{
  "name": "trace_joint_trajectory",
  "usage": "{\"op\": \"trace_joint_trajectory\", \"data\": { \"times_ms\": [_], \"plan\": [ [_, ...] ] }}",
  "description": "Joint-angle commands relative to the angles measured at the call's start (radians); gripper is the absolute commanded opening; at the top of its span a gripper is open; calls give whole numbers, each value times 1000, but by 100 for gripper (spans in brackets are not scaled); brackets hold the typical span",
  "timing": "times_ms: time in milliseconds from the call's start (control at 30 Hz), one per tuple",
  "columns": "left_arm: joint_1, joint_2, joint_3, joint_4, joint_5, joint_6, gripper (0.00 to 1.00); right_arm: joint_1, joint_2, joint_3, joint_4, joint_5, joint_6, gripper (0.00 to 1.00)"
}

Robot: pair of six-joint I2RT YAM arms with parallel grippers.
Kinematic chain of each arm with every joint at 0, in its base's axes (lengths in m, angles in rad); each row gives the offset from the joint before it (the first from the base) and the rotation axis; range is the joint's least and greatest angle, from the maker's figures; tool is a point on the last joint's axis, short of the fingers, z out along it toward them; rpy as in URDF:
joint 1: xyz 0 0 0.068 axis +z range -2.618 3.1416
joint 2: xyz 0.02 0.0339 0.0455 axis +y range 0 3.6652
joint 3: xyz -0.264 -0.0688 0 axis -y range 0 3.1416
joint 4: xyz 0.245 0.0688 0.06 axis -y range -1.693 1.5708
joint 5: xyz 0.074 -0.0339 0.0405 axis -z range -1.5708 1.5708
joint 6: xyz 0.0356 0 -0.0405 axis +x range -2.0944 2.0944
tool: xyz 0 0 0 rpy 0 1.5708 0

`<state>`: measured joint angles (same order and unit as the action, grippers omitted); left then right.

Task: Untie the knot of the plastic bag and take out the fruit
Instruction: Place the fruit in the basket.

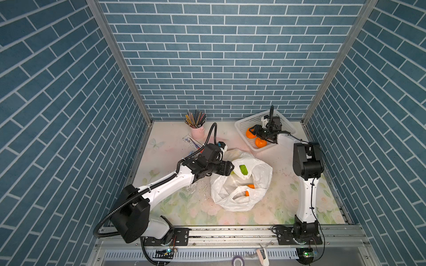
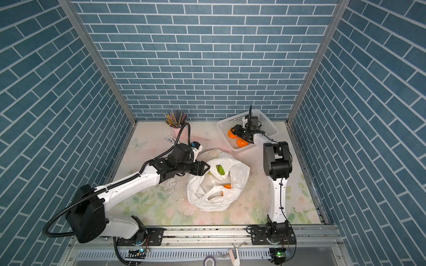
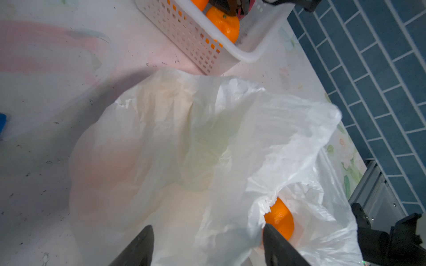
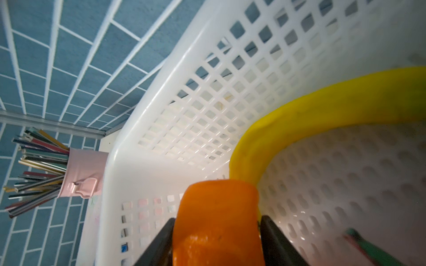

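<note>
The bag's rim sags over the green fruit (image 1: 243, 169), so next my left gripper pinches the loose film (image 3: 246, 230) and pulls it aside before my right gripper reaches in.
The white plastic bag (image 1: 239, 200) (image 2: 214, 202) (image 3: 207, 138) lies slumped mid-table with its mouth gaping; no knot is in view. Fruit shows inside it: a green piece (image 1: 243, 170) (image 2: 220, 170) and an orange (image 1: 250, 186) (image 3: 280, 216). My left gripper (image 1: 232, 168) (image 2: 207, 169) (image 3: 207, 235) hangs open just over the bag's left rim, with film lying loose between its fingers. My right gripper (image 1: 254, 132) (image 4: 216, 223) is inside the white basket (image 1: 253, 117) (image 4: 184, 115). An orange (image 1: 249, 133) (image 4: 216, 207) bell pepper sits between its parted fingers, with a sliver of gap on one side.
The basket at the back right also holds another orange (image 1: 261, 143) (image 3: 224, 23) and a yellow banana (image 4: 322, 106). A pink cup of pencils (image 1: 197, 132) (image 4: 83, 172) stands at the back wall, with cards (image 1: 192, 141) in front of it. The right arm's elbow (image 1: 307, 165) rises beside the bag.
</note>
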<state>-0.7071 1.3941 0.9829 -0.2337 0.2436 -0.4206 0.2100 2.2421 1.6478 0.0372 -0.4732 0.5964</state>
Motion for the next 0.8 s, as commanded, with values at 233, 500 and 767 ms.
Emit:
{"op": "trace_joint_trajectory", "data": {
  "times_ms": [233, 500, 767],
  "plan": [
    [18, -75, -7, -52, -21, -8, 83, 11, -225, -76, -123, 134, -75, 78],
    [18, -36, -19, -36, 46, 14, 85, 46, -640, -345, -148, 171, -118, 78],
    [18, 23, -5, 5, 96, 25, 83, 226, -1041, -605, -274, 276, -86, 72]
  ]
}}
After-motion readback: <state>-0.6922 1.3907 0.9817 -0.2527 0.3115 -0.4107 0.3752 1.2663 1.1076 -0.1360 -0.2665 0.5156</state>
